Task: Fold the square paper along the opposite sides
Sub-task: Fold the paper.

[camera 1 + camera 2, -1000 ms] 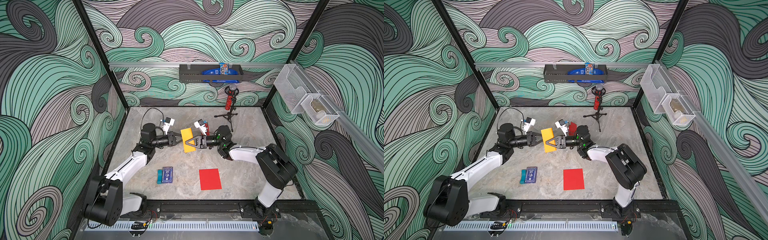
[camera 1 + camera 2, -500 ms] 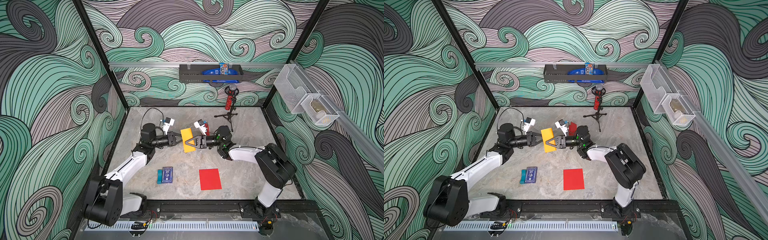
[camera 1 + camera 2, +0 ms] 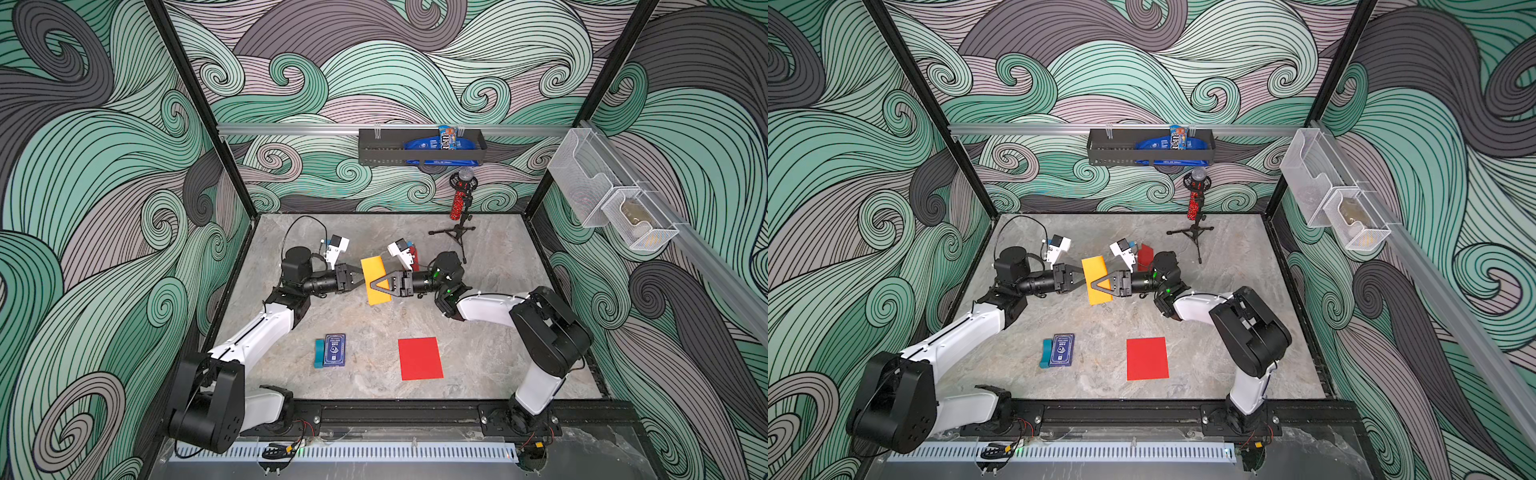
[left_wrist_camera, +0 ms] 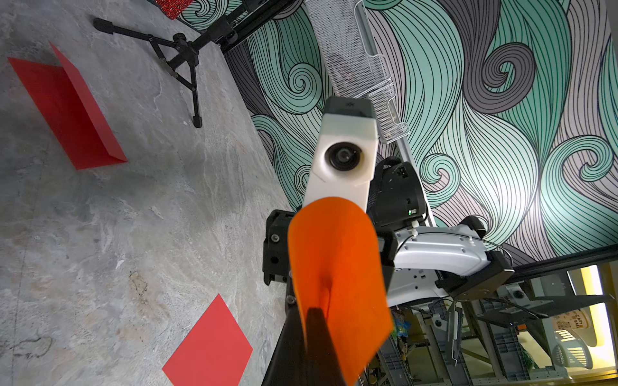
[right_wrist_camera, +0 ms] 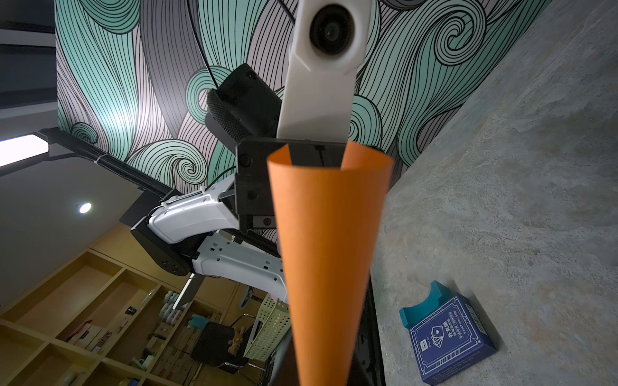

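The orange-yellow paper's bend hangs round in mid-air, so next my left gripper regrips the paper up here and lowers it to the table before my right gripper presses the bend.
An orange-yellow square paper hangs above the middle of the table, held between both arms. My left gripper is shut on its left edge. My right gripper reaches across it from the right, shut on the sheet. In the left wrist view the paper curls over in a rounded bend past one black finger. In the right wrist view the paper narrows like a cone towards my jaws and hides them.
A flat red sheet lies at the front. A folded red sheet stands behind the right wrist. A blue card box with a teal piece lies front left. A microphone tripod stands at the back.
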Robot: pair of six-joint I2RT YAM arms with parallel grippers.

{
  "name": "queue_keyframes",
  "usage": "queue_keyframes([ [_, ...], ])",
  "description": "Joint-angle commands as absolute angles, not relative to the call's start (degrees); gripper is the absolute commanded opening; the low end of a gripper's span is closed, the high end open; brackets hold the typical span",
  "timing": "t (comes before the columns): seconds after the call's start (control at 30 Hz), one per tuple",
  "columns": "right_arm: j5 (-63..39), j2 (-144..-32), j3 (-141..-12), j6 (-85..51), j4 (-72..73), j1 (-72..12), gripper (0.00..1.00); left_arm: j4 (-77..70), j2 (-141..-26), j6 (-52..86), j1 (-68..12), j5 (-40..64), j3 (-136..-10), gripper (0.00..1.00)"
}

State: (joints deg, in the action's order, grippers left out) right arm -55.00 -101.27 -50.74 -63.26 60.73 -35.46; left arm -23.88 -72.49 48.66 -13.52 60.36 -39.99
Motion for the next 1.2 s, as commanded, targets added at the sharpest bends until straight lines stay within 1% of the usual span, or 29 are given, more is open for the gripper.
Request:
queue_keyframes([
  [0.0, -55.7, -101.8, -52.7, -63.3, 62.3, -35.9, 0.09, -23.5, -71.0, 47.3, -13.2, 60.0, -40.2, 0.00],
  [0.13, -56.0, -102.0, -52.7, -63.8, 62.8, -35.9, 0.02, -22.8, -70.6, 46.6, -13.2, 59.7, -40.3, 0.00],
  [0.27, -56.3, -102.1, -52.8, -64.8, 63.9, -35.9, 0.01, -20.5, -70.3, 44.8, -13.2, 58.8, -41.0, 0.00],
  [0.3, -56.5, -102.1, -52.8, -64.9, 64.1, -35.9, 0.01, -19.5, -70.2, 44.1, -13.1, 58.3, -41.4, 0.01],
  [0.43, -56.9, -101.7, -52.6, -64.7, 63.8, -35.9, 0.01, -13.3, -68.7, 41.1, -10.9, 55.2, -44.1, 0.28],
  [0.47, -57.0, -101.5, -52.5, -64.6, 63.7, -35.9, 0.01, -12.1, -67.9, 41.0, -9.7, 54.0, -44.7, 0.32],
  [0.57, -57.3, -101.0, -52.1, -64.0, 63.0, -35.8, 0.01, -11.1, -65.7, 41.6, -6.9, 52.5, -44.8, 0.35],
  [0.6, -57.4, -100.9, -52.1, -64.0, 63.0, -35.7, 0.01, -11.6, -65.3, 42.0, -6.7, 52.6, -44.5, 0.38],
  [0.7, -57.7, -100.4, -51.9, -63.8, 62.9, -35.7, 0.01, -14.1, -64.1, 43.3, -6.8, 54.1, -42.9, 0.47],
  [0.83, -57.6, -99.8, -51.6, -63.9, 63.2, -35.7, 0.01, -21.9, -62.3, 47.0, -7.8, 57.3, -39.1, 0.63],
  [0.93, -57.6, -99.7, -51.7, -64.4, 64.1, -35.8, 0.02, -23.4, -62.0, 47.1, -9.9, 57.7, -38.0, 0.72],
  [0.97, -57.6, -99.7, -51.7, -64.6, 64.5, -35.8, 0.01, -23.3, -62.0, 46.7, -10.7, 57.5, -37.8, 0.73],
  [1.07, -57.5, -99.8, -51.9, -65.1, 65.2, -36.0, 0.02, -23.7, -62.5, 46.2, -11.8, 56.8, -36.9, 0.73],
  [1.1, -57.5, -99.8, -51.9, -65.1, 65.3, -36.1, 0.02, -23.9, -62.8, 46.2, -12.0, 56.8, -36.8, 0.71],
  [1.17, -57.5, -100.0, -51.9, -65.2, 65.3, -36.3, 0.02, -24.3, -63.3, 46.3, -12.7, 56.7, -36.8, 0.64],
])
